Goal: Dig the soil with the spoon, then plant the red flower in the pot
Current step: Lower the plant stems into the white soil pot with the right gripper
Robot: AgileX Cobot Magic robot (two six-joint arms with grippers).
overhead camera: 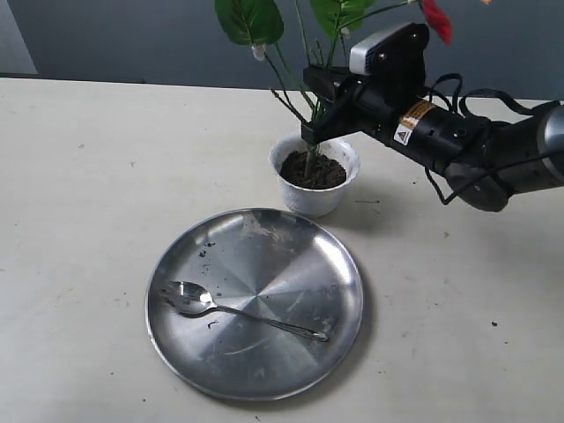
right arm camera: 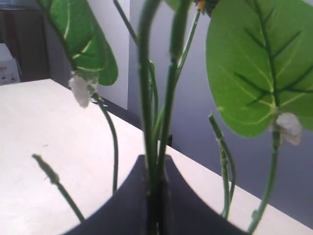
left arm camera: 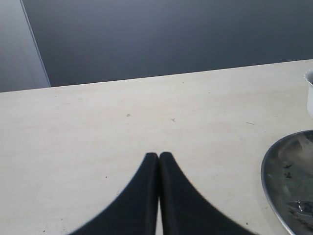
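Note:
The robot's right gripper is holding the stems above the white pot's rim, so it should let go, tilt down and grip the red flower lower, close to the soil.
The white pot stands behind the steel plate and holds dark soil. The red flower stands upright with its stem foot in that soil; a red bloom shows at the top edge. My right gripper is shut on the stems just above the pot; in the right wrist view the green stems run between its fingers. The silver spoon lies on the plate, bowl to the left. My left gripper is shut on nothing above bare table and does not show in the exterior view.
The large round steel plate sits in front of the pot, with soil crumbs on it. Its rim and the pot's edge show in the left wrist view. The right arm reaches in from the right. A dark wall backs the table.

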